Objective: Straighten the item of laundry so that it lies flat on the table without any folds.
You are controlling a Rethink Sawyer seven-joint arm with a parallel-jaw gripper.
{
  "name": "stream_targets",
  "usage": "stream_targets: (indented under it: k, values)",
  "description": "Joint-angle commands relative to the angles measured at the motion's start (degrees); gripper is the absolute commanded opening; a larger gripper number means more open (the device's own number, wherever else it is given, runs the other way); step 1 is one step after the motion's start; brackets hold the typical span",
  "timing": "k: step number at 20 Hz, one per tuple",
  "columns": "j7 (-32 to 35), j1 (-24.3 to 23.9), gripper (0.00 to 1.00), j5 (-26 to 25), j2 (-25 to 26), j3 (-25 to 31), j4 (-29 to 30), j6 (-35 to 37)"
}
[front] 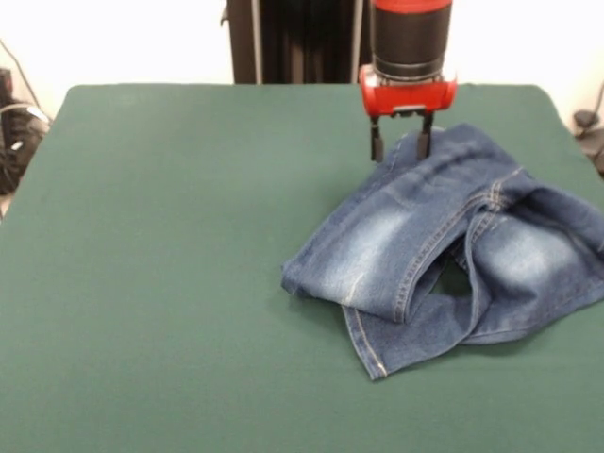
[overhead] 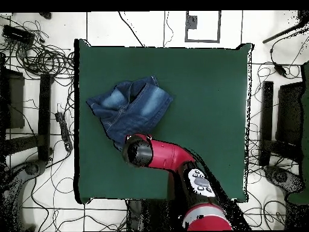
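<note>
The loosely folded layers show a gap (front: 455,279) between them, so the jeans' legs (front: 373,247) will come unfolded and hang apart when the robot's gripper lifts the jeans.
The small blue denim jeans (front: 444,241) lie crumpled on the right part of the dark green table (front: 170,245), with the legs folded over each other and a gap between the layers. My gripper (front: 400,146) hangs at the jeans' far edge with its two black fingers apart. One finger (front: 375,149) is over bare cloth and the other is at the denim's edge. I cannot tell whether it touches the denim. In the overhead view the jeans (overhead: 130,106) lie at the left of the table (overhead: 205,90), and the arm's wrist (overhead: 140,151) hides the fingers.
The robot's red and black arm (overhead: 175,158) reaches in from the table's bottom edge in the overhead view. Cables and black stands (overhead: 42,109) lie on the floor around the table. The pedestal (front: 293,42) stands behind the far edge.
</note>
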Motion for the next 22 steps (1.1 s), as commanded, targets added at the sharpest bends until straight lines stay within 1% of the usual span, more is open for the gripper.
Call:
stream_targets:
  k: [1,3,5,8,10,11,13,15,19,22]
  values:
    - [12.69,1.92,1.00,2.97,5.59,6.84,-2.60,-7.27]
    - [12.63,1.79,1.00,1.85,8.37,6.95,-3.38,-11.27]
    - [13.32,1.91,1.00,1.79,10.24,6.73,-3.69,-14.01]
    - [14.22,0.88,1.00,2.20,10.80,7.70,-2.34,-15.67]
    - [13.75,1.20,1.00,2.03,10.79,7.38,-2.22,-15.89]
    - [13.52,1.35,0.00,1.95,10.78,7.22,-2.16,-16.01]
    - [13.97,1.82,0.00,3.09,9.91,6.63,-1.62,-14.81]
    - [13.31,2.57,0.00,4.07,9.07,5.60,-2.12,-11.82]
    - [12.93,3.55,0.00,5.00,8.38,4.71,-2.53,-8.46]
    - [13.03,5.05,0.00,6.42,6.67,3.01,-2.42,-3.43]
